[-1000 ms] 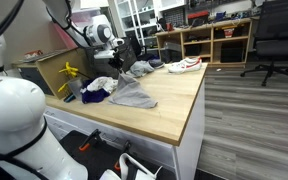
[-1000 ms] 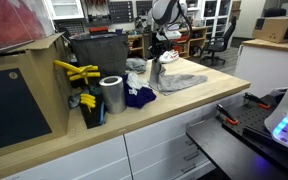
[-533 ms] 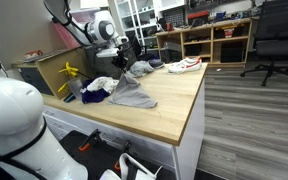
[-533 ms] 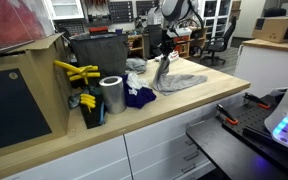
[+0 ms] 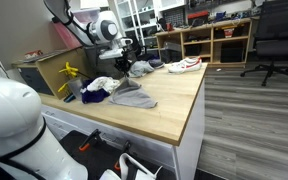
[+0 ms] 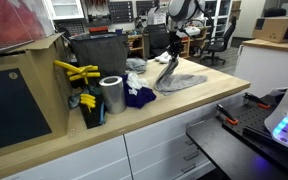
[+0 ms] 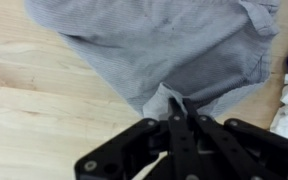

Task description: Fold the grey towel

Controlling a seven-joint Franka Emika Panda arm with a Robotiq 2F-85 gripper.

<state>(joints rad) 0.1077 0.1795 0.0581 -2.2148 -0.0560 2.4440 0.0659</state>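
The grey towel's raised edge [image 6: 171,69] is pinched in my gripper and the grey towel's other end [image 6: 197,79] lies flat. I keep carrying the edge across until it covers that end.
The grey towel [image 7: 164,40] lies spread on the wooden table, and one edge of it is pulled up into a peak. My gripper [image 7: 176,108] is shut on that raised fold, its black fingers pinching the cloth. In both exterior views the gripper [image 5: 125,63] [image 6: 174,55] hangs just above the table with the towel [image 5: 136,96] [image 6: 187,80] trailing down from it onto the tabletop. The held part of the cloth stands up in a narrow strip [image 6: 167,71].
A white and blue cloth bundle [image 5: 99,88] [image 6: 139,96] lies beside the towel, and a darker grey garment [image 5: 142,68] behind it. A shoe [image 5: 184,65] sits at the far end. A shiny cylinder [image 6: 111,95], yellow tools [image 6: 74,72] and a black bin [image 6: 99,50] stand along one side.
The gripper has shifted a little sideways across the table, staying shut and dragging the raised towel edge over the rest of the cloth.
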